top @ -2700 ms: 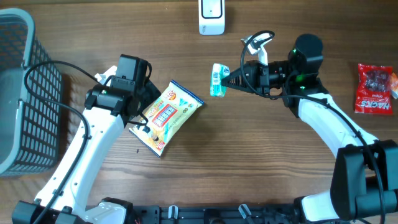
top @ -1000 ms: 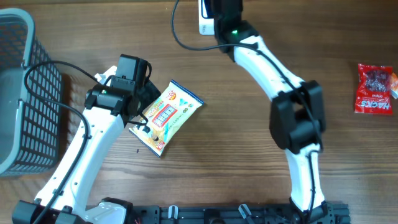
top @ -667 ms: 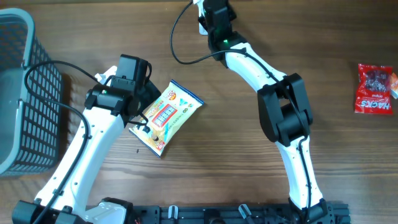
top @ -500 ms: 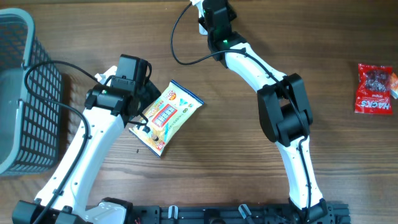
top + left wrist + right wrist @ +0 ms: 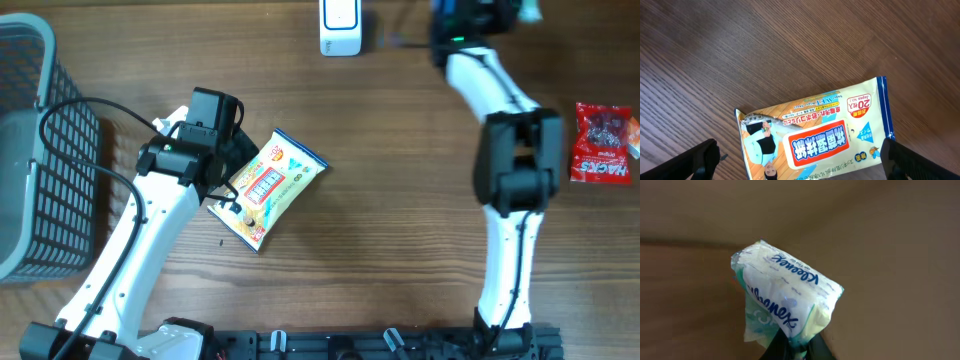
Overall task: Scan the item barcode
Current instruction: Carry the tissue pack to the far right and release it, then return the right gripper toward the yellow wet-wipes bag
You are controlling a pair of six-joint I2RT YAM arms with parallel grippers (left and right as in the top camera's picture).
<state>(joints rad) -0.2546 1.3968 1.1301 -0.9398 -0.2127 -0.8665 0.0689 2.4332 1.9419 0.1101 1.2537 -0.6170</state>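
The Kleenex pack is past the white scanner and the wood beyond the red snack bag is open, so the robot's right gripper goes on there before it lets go of the pack.
A white and green Kleenex tissue pack is pinched at its lower edge by my right gripper, which is shut on it. No barcode shows on the faces I see. In the overhead view the right arm reaches to the table's far edge, its wrist right of the white scanner. My left gripper stands open, its fingers either side of a yellow and blue wet-wipes pack lying flat on the table, not touching it.
A dark wire basket stands at the left edge. A red snack bag lies at the right edge. The wipes pack lies left of centre under the left arm.
My right arm has swung from over the scanner to the right along the far edge, still holding the tissue pack. The left arm and the wipes pack have not moved.
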